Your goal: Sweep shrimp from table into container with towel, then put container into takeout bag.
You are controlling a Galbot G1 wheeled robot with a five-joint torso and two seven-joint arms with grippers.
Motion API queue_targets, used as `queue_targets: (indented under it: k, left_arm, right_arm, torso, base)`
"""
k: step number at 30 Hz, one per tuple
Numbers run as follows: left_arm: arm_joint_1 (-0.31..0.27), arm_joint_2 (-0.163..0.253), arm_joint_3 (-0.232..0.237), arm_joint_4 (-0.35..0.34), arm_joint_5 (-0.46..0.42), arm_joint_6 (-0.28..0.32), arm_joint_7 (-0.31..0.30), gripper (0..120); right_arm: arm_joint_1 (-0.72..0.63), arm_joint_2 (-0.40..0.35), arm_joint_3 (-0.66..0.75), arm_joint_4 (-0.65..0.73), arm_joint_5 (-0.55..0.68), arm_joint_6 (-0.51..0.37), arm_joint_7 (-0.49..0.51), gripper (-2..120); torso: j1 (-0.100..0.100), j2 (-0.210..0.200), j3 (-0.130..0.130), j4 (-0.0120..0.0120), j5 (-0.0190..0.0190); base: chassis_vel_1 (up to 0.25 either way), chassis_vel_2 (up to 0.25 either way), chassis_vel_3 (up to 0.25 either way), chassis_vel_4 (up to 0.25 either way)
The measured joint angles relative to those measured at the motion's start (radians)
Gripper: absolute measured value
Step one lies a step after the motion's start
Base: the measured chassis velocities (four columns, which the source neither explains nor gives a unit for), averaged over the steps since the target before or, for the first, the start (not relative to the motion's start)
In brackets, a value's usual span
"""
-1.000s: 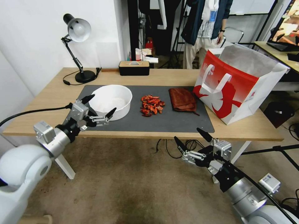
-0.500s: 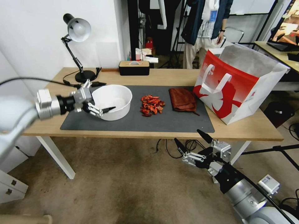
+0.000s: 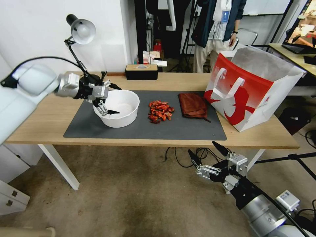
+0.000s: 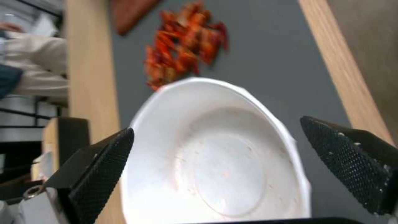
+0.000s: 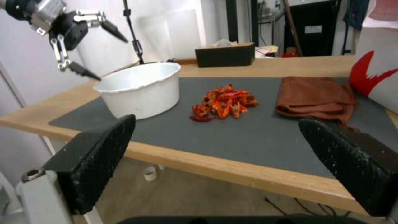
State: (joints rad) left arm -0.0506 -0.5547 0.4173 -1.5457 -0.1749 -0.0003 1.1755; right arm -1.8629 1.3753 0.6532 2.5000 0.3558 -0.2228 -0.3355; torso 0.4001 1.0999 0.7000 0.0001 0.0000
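I expect the white container [image 3: 118, 108] to bend out of round when I hold it against the table's front edge, because the container's rim is thin and slightly wavy.
The white container [image 3: 119, 106] stands on the left of the dark mat [image 3: 184, 129] on the table [image 3: 49, 115]. My left gripper [image 3: 113, 99] is open, one finger over the container's left rim, the other behind it. In the left wrist view the container [image 4: 215, 155] lies between the open fingers [image 4: 104, 168]. A pile of red shrimp [image 3: 160, 111] lies mid-mat, with the rust-brown towel [image 3: 193, 105] to its right. The red and white takeout bag [image 3: 250, 85] stands open at the right end. My right gripper [image 3: 204, 149] hangs open in front of the table's front edge, holding nothing.
A desk lamp [image 3: 80, 31] and a black tissue box [image 3: 141, 71] stand along the table's back edge. Cables [image 3: 184, 158] hang under the table near my right gripper. Another desk [image 3: 296, 56] sits at the far right.
My left arm has come down a little and swung over the container's left rim, staying open. The right gripper has barely shifted.
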Motion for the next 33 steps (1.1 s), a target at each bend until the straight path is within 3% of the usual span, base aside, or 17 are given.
queue_targets:
  k: [1,3,5,6,8,10,16,21,33]
  left_arm:
    - [-0.019,0.001,0.034,-0.002,0.007,0.0,0.006,100]
    - [-0.025,0.001,0.05,-0.004,0.008,0.0,0.007,100]
    - [-0.049,0.002,0.117,-0.012,0.004,0.01,0.005,100]
    - [-0.049,0.002,0.117,-0.012,0.004,0.01,0.005,100]
    - [-0.078,-0.014,0.172,-0.006,0.0,0.026,-0.004,100]
    - [-0.086,-0.019,0.185,-0.002,-0.003,0.031,-0.007,100]
    - [-0.166,-0.059,0.289,0.05,-0.012,0.058,-0.026,100]
    - [-0.209,-0.08,0.345,0.084,-0.002,0.068,-0.042,100]
    - [-0.223,-0.083,0.404,0.112,0.05,0.069,-0.056,100]
  right_arm:
    - [-0.005,0.007,-0.003,0.0,-0.004,0.003,0.0,100]
    - [-0.008,0.011,-0.005,0.0,-0.006,0.003,0.0,100]
    - [-0.018,0.017,-0.005,0.0,-0.008,0.006,0.001,100]
    - [-0.018,0.017,-0.005,0.0,-0.008,0.006,0.001,100]
    - [-0.03,0.02,-0.003,0.0,-0.008,0.01,0.002,100]
    - [-0.034,0.023,-0.003,0.0,-0.009,0.012,0.002,100]
    - [-0.055,0.049,-0.01,0.0,-0.024,0.021,0.002,100]
    - [-0.062,0.056,-0.015,0.0,-0.031,0.026,0.003,100]
    - [-0.042,0.05,-0.012,0.0,-0.029,0.027,0.007,100]
  torso:
    - [0.0,0.0,0.0,0.0,0.0002]
    - [0.0,0.0,0.0,-0.0001,0.0004]
    - [0.0,0.0,0.0,0.0,-0.0002]
    - [0.0,0.0,0.0,0.0,-0.0002]
    - [0.0,0.0,0.0,0.0001,-0.0001]
    - [0.0,0.0,0.0,-0.0001,-0.0001]
    - [0.0,0.0,0.0,0.0,0.0]
    - [0.0,0.0,0.0,-0.0004,0.0002]
    - [0.0,0.0,0.0,0.0,-0.0001]
  base:
    - [0.0,0.0,0.0,0.0]
    - [0.0,0.0,0.0,0.0]
    - [0.0,0.0,0.0,0.0]
    - [0.0,0.0,0.0,0.0]
    - [0.0,0.0,0.0,0.0]
    - [0.0,0.0,0.0,0.0]
    - [0.0,0.0,0.0,0.0]
    - [0.0,0.0,0.0,0.0]
    - [0.0,0.0,0.0,0.0]
